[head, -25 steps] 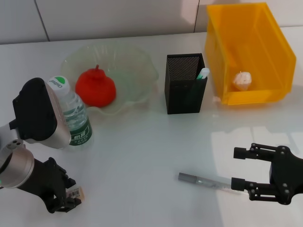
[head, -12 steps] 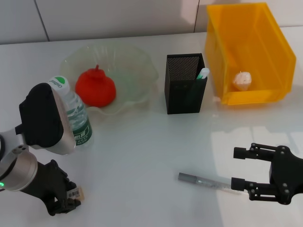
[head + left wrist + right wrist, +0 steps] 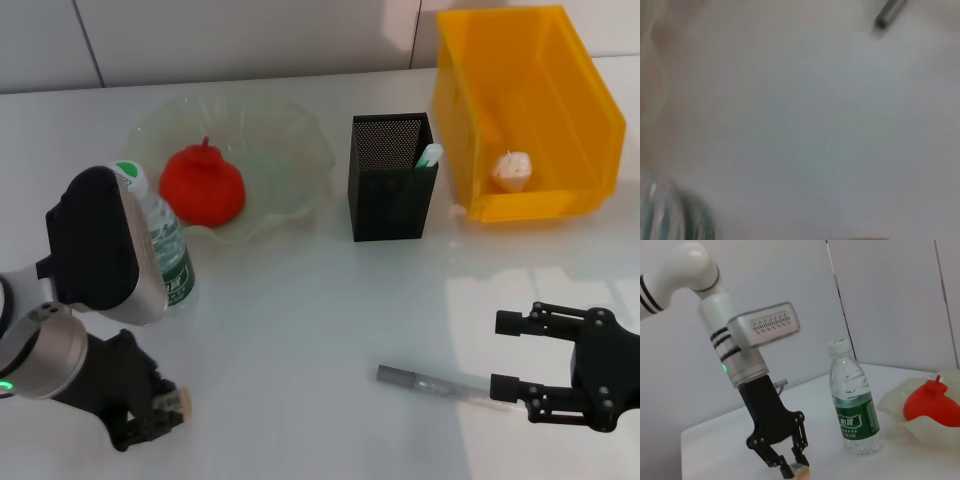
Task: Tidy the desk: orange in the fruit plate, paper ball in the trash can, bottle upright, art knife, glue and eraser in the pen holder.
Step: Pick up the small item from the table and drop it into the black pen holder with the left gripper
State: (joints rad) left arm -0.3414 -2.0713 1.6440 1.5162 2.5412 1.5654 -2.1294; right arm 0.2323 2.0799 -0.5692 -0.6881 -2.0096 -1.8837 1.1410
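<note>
My left gripper should keep carrying the eraser until it hangs over the pen holder's opening (image 3: pixel 386 146), because the glue (image 3: pixel 430 155) leaves room in that opening for the eraser.
My left gripper (image 3: pixel 158 412) is at the table's front left, shut on the tan eraser (image 3: pixel 174 401). The right wrist view shows the eraser (image 3: pixel 801 471) between its fingertips (image 3: pixel 786 471), at or just above the table. The bottle (image 3: pixel 165 250) stands upright behind the left arm. The orange (image 3: pixel 202 185) lies in the fruit plate (image 3: pixel 290 135). The paper ball (image 3: pixel 511 170) is in the trash can (image 3: pixel 545 205). A white-and-green glue tip (image 3: pixel 428 155) sticks out of the pen holder (image 3: pixel 390 205). The art knife (image 3: pixel 430 383) lies flat by my open, empty right gripper (image 3: pixel 497 354).
The trash can stands at the back right, close beside the pen holder. The plate's ruffled rim reaches almost to the bottle. The left wrist view is blurred; it shows the knife's end (image 3: pixel 887 14) and part of the bottle (image 3: pixel 675 220).
My left arm has shifted to the right, and the eraser has moved with its gripper. The right arm and the knife have not moved.
</note>
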